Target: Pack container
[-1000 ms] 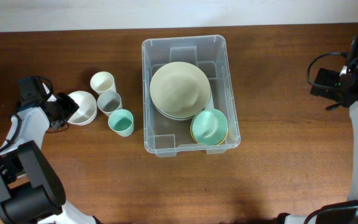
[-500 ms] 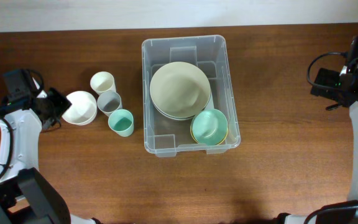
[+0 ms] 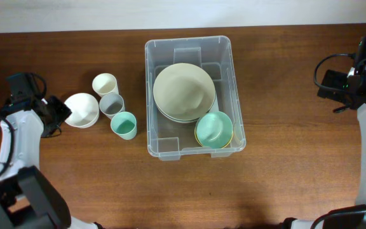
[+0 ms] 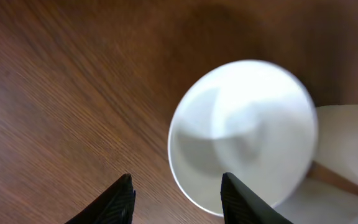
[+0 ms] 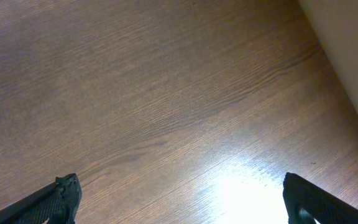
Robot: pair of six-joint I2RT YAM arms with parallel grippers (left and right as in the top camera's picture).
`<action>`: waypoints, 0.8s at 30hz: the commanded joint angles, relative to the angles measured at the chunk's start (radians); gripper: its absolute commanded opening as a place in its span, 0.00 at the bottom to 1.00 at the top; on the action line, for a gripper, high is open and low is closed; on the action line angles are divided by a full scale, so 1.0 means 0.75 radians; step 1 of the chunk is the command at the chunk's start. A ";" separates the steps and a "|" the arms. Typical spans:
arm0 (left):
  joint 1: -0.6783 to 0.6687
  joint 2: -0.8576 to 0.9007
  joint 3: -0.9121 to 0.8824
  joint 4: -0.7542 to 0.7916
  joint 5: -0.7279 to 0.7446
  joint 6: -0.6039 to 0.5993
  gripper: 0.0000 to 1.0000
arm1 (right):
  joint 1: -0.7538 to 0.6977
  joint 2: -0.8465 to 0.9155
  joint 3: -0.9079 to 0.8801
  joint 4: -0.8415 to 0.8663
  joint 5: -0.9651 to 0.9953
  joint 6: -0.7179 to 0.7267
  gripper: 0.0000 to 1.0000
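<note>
I keep lowering my left gripper's open fingers until they straddle the bowl's side point(image 4: 184, 190), because the white bowl's rim point(image 4: 173, 167) away from the cups is lined up with them.
The clear plastic container point(image 3: 224, 51) stands at the table's middle. It holds a stack of pale green plates point(image 3: 183, 89) and a teal bowl point(image 3: 213, 129). A white bowl point(image 3: 81, 109) sits left of it, also in the left wrist view point(image 4: 244, 134). A cream cup point(image 3: 105, 84), a grey cup point(image 3: 111, 104) and a teal cup point(image 3: 124, 124) stand between bowl and container. My left gripper point(image 3: 61, 112) is open at the bowl's left rim, its fingers point(image 4: 176, 199) still above the rim. My right gripper point(image 5: 179, 199) is open and empty over bare table at the far right.
The pale wall runs along the table's back edge point(image 3: 183, 13). Bare brown wood lies in front of the container and to its right.
My left arm has swung left and back, then returned a little toward the white bowl. The bowl has not moved. The right arm has not moved.
</note>
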 commanded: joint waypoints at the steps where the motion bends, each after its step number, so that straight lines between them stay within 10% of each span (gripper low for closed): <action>1: 0.005 0.083 0.002 0.019 -0.009 0.002 0.47 | -0.004 0.004 0.006 0.001 0.016 0.002 0.99; 24: 0.005 0.170 0.002 0.124 0.016 0.003 0.47 | -0.004 0.004 0.006 0.001 0.016 0.002 0.99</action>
